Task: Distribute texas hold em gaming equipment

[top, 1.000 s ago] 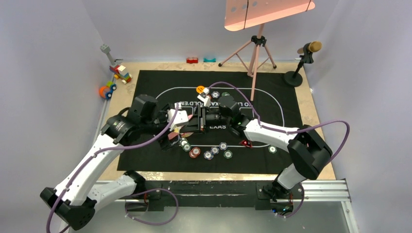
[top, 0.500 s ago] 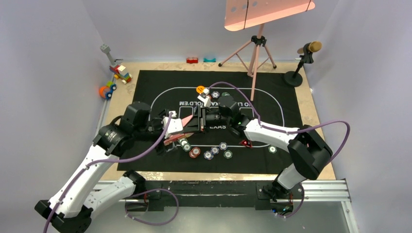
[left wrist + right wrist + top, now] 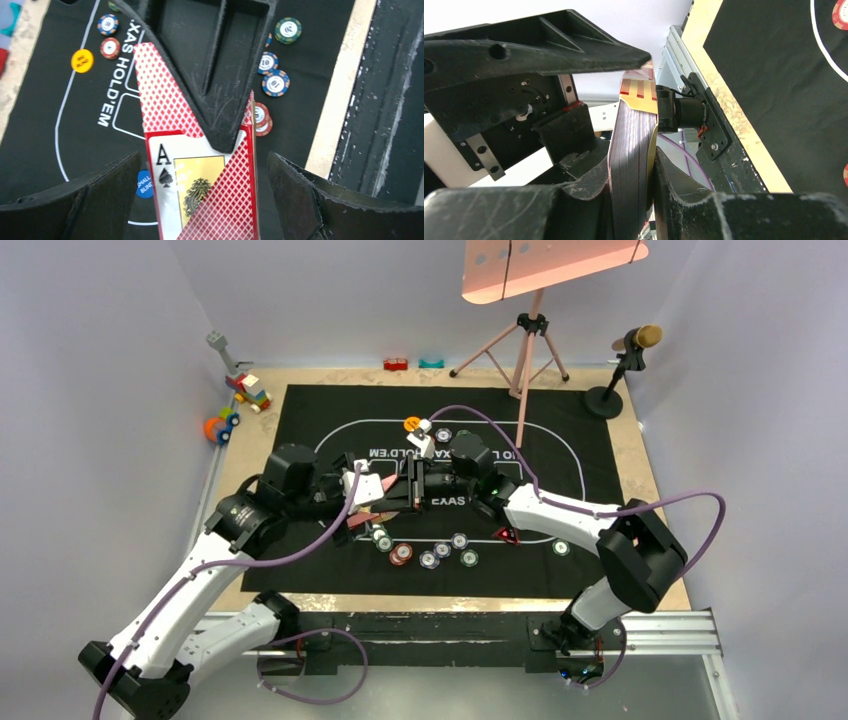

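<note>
The deck's box (image 3: 201,187) is tilted in the open fingers of my left gripper. I should close them squarely on the box's sides (image 3: 255,200) before my right gripper pulls cards out.
My right gripper (image 3: 404,490) is shut on a deck of red-patterned playing cards (image 3: 385,488) and holds it above the black mat; the right wrist view shows the card edges (image 3: 629,145) clamped between its fingers (image 3: 631,175). My left gripper (image 3: 368,495) is open, its jaws on either side of the deck without touching it. The left wrist view (image 3: 204,165) shows the ace-of-spades face (image 3: 200,185). Striped poker chips (image 3: 428,559) lie near the front. An orange button (image 3: 411,423), a blue button (image 3: 144,183) and a red triangular marker (image 3: 507,535) lie on the mat.
Toy blocks (image 3: 248,390) lie at the back left off the mat (image 3: 600,470). A pink tripod (image 3: 527,350) stands at the back, with a microphone stand (image 3: 610,390) at the back right. Small red (image 3: 396,364) and teal (image 3: 431,363) blocks lie by the rear wall.
My left gripper drew back toward the near left, then came in again around the deck. My right gripper has kept the deck nearly still.
</note>
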Action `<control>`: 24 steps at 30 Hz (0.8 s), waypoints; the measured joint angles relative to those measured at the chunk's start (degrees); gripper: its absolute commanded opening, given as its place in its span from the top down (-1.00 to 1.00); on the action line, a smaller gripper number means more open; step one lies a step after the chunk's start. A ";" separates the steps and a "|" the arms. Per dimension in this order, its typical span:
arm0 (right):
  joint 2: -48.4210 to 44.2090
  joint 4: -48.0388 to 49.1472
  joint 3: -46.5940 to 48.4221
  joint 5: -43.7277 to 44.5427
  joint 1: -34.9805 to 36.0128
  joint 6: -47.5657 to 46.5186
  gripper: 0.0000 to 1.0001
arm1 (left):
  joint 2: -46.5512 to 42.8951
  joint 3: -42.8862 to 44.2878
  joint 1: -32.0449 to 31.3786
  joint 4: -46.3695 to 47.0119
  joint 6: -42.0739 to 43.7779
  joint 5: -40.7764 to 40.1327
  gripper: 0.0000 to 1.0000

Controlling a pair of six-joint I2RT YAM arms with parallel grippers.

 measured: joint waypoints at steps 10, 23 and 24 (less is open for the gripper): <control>-0.04 -0.50 0.59 -0.26 0.00 -0.52 0.62 | 1.84 0.07 0.00 -1.46 4.26 2.78 -0.95; -0.04 -2.32 1.73 -0.57 0.00 -0.72 0.55 | 4.00 0.35 0.00 -0.39 4.00 2.64 -0.38; -0.04 -2.43 1.86 -0.57 0.00 -0.70 0.49 | 3.89 0.35 0.00 -0.28 3.98 2.58 -0.34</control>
